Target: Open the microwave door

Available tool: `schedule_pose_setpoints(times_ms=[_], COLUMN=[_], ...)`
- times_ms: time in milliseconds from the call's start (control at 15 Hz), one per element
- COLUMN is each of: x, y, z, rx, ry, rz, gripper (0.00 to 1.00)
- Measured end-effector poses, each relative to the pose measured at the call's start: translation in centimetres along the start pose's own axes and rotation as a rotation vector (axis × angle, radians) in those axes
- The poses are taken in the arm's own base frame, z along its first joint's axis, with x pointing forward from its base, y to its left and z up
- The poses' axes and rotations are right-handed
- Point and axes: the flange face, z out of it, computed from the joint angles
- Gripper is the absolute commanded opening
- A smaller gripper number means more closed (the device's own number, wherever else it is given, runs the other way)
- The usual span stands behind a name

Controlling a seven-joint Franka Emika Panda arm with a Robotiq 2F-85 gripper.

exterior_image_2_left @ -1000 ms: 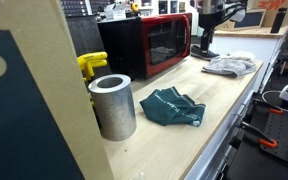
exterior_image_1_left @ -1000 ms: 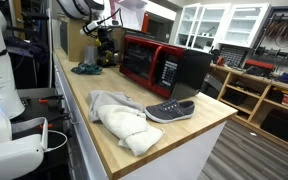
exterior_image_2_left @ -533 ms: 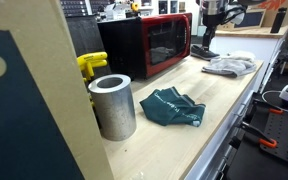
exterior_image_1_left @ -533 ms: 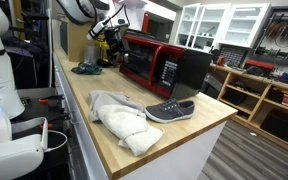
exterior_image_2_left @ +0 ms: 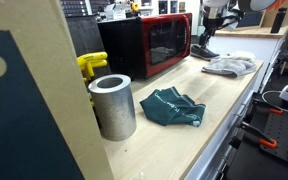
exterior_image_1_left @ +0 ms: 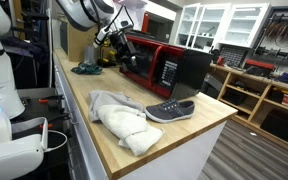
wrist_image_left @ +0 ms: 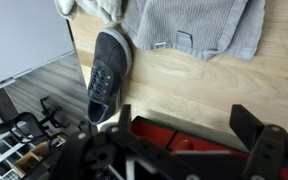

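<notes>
The counter [wrist_image_left: 199, 97] beside the microwave door has my gripper pointing down at it, so I should lift my gripper and tilt it toward the red handle [wrist_image_left: 182, 143] before I pull.
The red-fronted microwave [exterior_image_1_left: 154, 65] stands on the wooden counter and shows in both exterior views [exterior_image_2_left: 149, 42]. The microwave door [exterior_image_1_left: 138, 62] with its dark glass window [exterior_image_2_left: 164, 43] is shut. My gripper [exterior_image_1_left: 114, 36] hangs above the counter, in front of the microwave's door. In the wrist view the gripper [wrist_image_left: 184, 128] is open and empty, its two dark fingers straddling a strip of the red front [wrist_image_left: 174, 140] seen from above.
On the counter [exterior_image_1_left: 94, 125] lie a grey shoe [exterior_image_1_left: 170, 110], a pale grey cloth [exterior_image_1_left: 122, 118] and a teal cloth [exterior_image_1_left: 85, 68]. A metal cylinder [exterior_image_2_left: 113, 105] and a yellow object [exterior_image_2_left: 91, 64] stand at the other end. Shelves stand beyond the counter.
The arm has moved closer to the microwave, with the gripper now in front of its door. The door is still shut and nothing on the counter has moved.
</notes>
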Motion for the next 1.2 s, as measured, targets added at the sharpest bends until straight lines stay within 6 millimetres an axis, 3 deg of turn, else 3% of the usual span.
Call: schedule_pose_setpoints(times_ms=[467, 733, 933, 1200], x=[2.4, 3.0, 3.1, 3.0], y=[3.9, 3.7, 2.5, 2.7], z=[0.3, 0.2, 0.1, 0.2], rx=[-0.062, -0.099, -0.026, -0.032], ry=[0.055, 0.1, 0.065, 0.065], rz=[0.083, 0.097, 0.132, 0.133], gripper=[1.0, 1.0, 1.0, 1.0])
